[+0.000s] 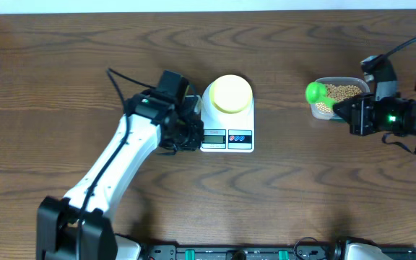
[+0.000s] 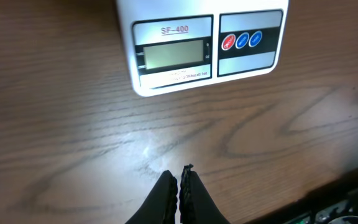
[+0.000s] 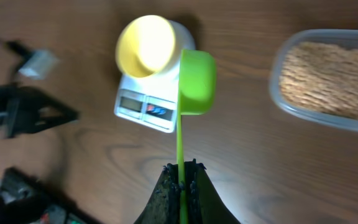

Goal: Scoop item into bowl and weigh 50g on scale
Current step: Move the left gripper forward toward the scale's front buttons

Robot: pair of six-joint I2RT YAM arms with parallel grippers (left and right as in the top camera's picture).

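The robot's left gripper should move in to the red button [image 2: 229, 42] and press it before the right gripper scoops the beans, because the scale's display [image 2: 174, 55] is blank.
The white scale [image 1: 227, 115] sits mid-table with the pale yellow bowl [image 1: 230, 94] on its platform; the bowl shows no beans inside. The scale's display [image 2: 173, 55] faces my left gripper [image 2: 180, 177], which is shut and empty just left of the scale's front. My right gripper [image 3: 183, 169] is shut on the handle of a green scoop [image 3: 197, 73]. The scoop [image 1: 315, 92] hangs at the left edge of a clear tub [image 1: 341, 95] filled with tan beans [image 3: 334, 78].
The left arm [image 1: 121, 166] stretches from the front left toward the scale. The right arm [image 1: 403, 115] comes in from the right edge. A black rail [image 1: 251, 253] runs along the front edge. Bare wood lies between scale and tub.
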